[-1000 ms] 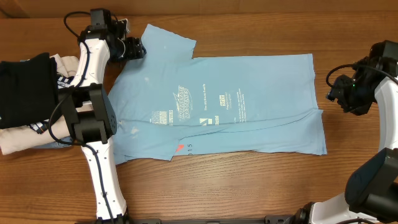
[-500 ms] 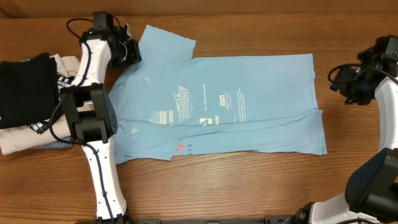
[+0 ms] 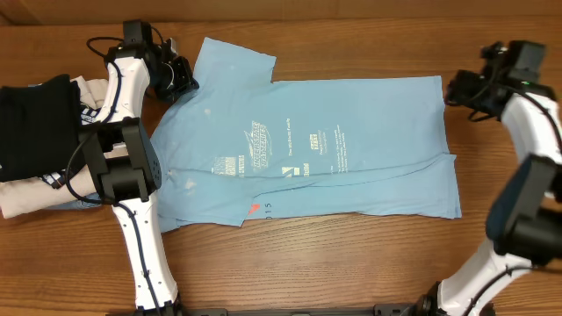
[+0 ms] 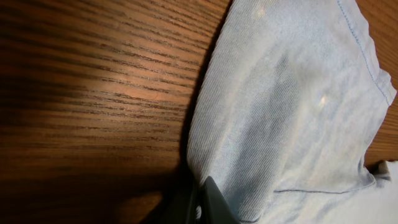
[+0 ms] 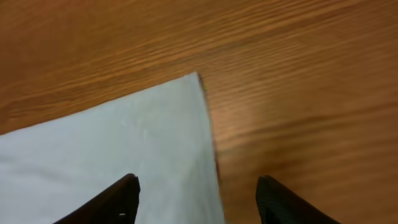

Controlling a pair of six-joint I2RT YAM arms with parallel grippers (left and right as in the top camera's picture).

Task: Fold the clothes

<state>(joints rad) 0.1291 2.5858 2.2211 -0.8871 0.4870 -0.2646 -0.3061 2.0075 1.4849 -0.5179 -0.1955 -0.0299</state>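
The shirt's hem corner (image 3: 438,80) lies loose while my left gripper pinches the shirt's edge below the sleeve, so next my right gripper grips that corner (image 3: 437,83) before both grippers lift.
The clothes (image 3: 307,149), a light sky-blue T-shirt with white print, lie spread flat across the middle of the wooden table. My left gripper (image 3: 180,77) sits at the shirt's upper left edge, below the sleeve. In the left wrist view its jaws (image 4: 202,202) are shut, pinching the bunched fabric (image 4: 292,112) at its edge. My right gripper (image 3: 457,88) hovers at the shirt's top right corner. In the right wrist view it (image 5: 199,196) stands open, its fingertips (image 5: 124,193) on either side of the shirt's hem, with the corner (image 5: 198,74) just ahead.
A folded black garment (image 3: 35,123) lies on a beige folded garment (image 3: 26,197) at the table's left edge, close beside the left arm (image 3: 123,167). Bare wood (image 3: 351,263) surrounds the shirt in front and to the right.
The left gripper has shut on the shirt's edge. The right arm has swung up and left to the shirt's top right corner, and its jaws have spread a little wider.
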